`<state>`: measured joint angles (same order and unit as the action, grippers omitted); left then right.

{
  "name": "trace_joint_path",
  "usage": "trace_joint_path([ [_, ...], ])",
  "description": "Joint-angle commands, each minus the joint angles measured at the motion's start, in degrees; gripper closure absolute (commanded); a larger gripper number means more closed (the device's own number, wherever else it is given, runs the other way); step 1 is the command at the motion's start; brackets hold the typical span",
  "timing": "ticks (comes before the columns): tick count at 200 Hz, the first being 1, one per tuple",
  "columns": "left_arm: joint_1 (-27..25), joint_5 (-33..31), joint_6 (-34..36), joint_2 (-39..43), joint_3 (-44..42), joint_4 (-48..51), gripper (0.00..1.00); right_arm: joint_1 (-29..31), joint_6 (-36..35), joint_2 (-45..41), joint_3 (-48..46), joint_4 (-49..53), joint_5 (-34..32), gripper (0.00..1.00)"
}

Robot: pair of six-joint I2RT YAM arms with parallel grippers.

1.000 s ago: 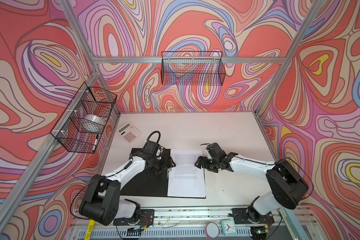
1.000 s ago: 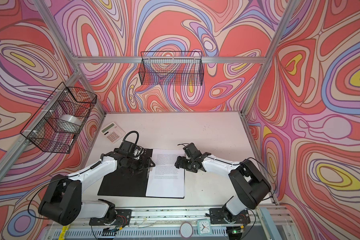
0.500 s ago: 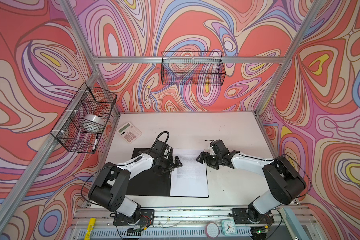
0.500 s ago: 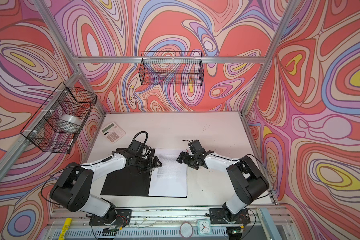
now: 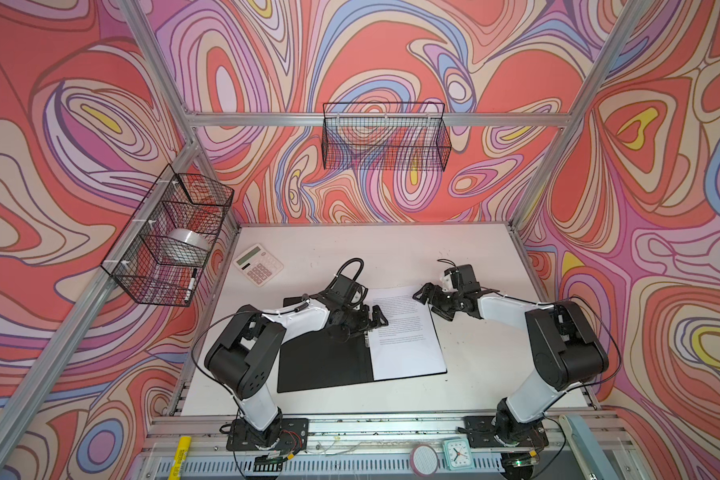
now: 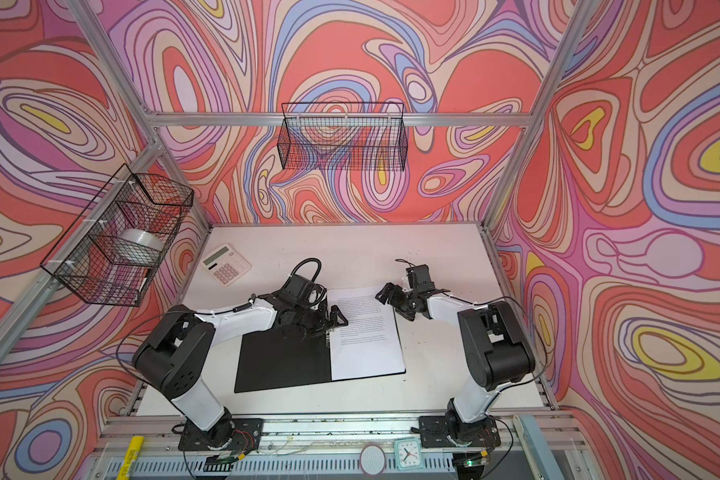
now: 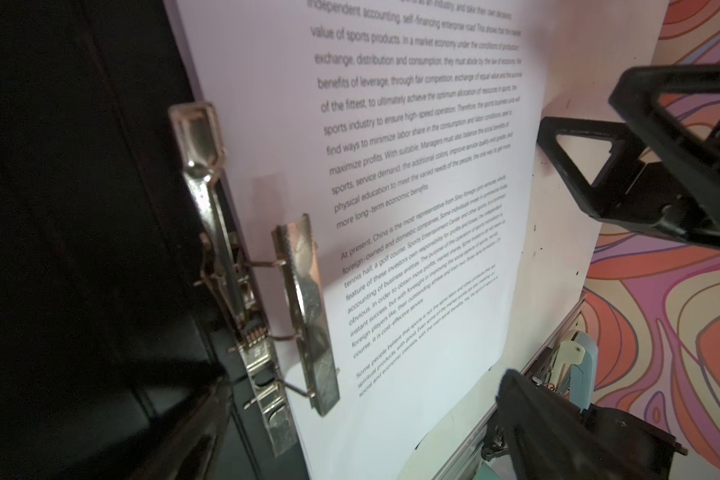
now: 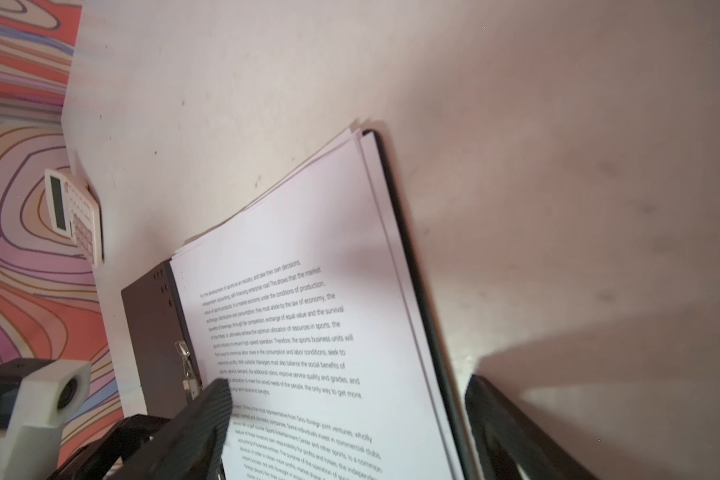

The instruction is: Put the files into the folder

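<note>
The clip's clamp bar (image 7: 304, 316) is raised above the loose files, so the left gripper should move outward toward the bar's far end while the right gripper should leave the files' edge opposite the spine (image 7: 284, 184) and move in toward the clip.
The folder (image 5: 321, 361) (image 6: 283, 361) lies open and flat, black inside up. The files (image 5: 404, 332) (image 6: 364, 332) are stacked on its right half, slightly fanned at the far corner (image 8: 308, 249). The metal spine clip (image 7: 225, 249) has its clamp bar (image 7: 304, 311) raised over the sheets' edge (image 7: 391, 166). My left gripper (image 5: 373, 322) (image 7: 366, 399) is open, low over the spine by the clip. My right gripper (image 5: 429, 301) (image 8: 350, 415) is open above the files' far right edge, one finger over the print and one beyond the folder's rim (image 8: 412, 270).
A white-and-pink calculator (image 5: 258, 264) (image 8: 73, 212) lies at the back left of the table. Two wire baskets hang on the walls, one on the left (image 5: 171, 237) holding a tape roll (image 5: 188, 243), one at the back (image 5: 385, 141). A small clock (image 5: 457, 454) sits on the front rail.
My left gripper has moved right, staying by the spine clip as the folder slid along with it. The folder with the sheets has slid a little to the right. My right gripper drew slightly back.
</note>
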<state>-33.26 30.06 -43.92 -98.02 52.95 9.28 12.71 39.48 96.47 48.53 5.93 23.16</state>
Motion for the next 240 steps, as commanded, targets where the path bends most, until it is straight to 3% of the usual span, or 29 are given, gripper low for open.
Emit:
trace_joint_path([
  [1, -2.2, -0.7, -2.9, -3.8, 2.4, -1.2, 0.0, -4.0, -3.3, 1.7, 0.7, 4.9, -1.6, 0.07],
  [49, -3.1, -1.3, -4.0, -3.7, 5.4, -0.3, 0.0, -6.1, -8.6, -1.2, 8.4, 11.1, -5.6, 0.09],
  [84, -0.8, 0.3, -3.7, 0.2, 2.9, 1.2, 0.0, -3.9, -9.9, -4.2, 9.9, 13.4, -4.8, 0.2],
  [102, 1.3, 1.6, -3.8, 2.7, 1.2, 0.6, 0.0, 0.8, -10.8, -4.0, 10.8, 14.1, -4.0, 0.33],
  [136, 5.9, 6.1, -1.6, 3.1, 2.2, -0.5, 0.0, 9.2, -10.8, -0.1, 12.9, 12.6, -1.0, 0.78],
  [153, 7.9, 8.2, -0.9, 1.1, 3.3, -2.5, 0.0, 11.0, -10.4, 2.5, 13.7, 11.6, 0.1, 0.91],
  [186, 9.3, 11.3, 1.3, -4.5, 8.3, -4.0, 0.0, 14.7, -11.1, 9.2, 18.2, 12.9, 1.7, 0.98],
  [210, 9.3, 14.3, 3.2, -8.6, 12.2, -4.1, 0.0, 15.9, -11.1, 12.8, 21.1, 13.9, 1.7, 0.99],
  [240, 9.3, 13.7, 5.3, -11.2, 15.1, -2.2, 0.0, 16.2, -10.9, 15.4, 23.0, 14.5, 1.8, 1.0],
])
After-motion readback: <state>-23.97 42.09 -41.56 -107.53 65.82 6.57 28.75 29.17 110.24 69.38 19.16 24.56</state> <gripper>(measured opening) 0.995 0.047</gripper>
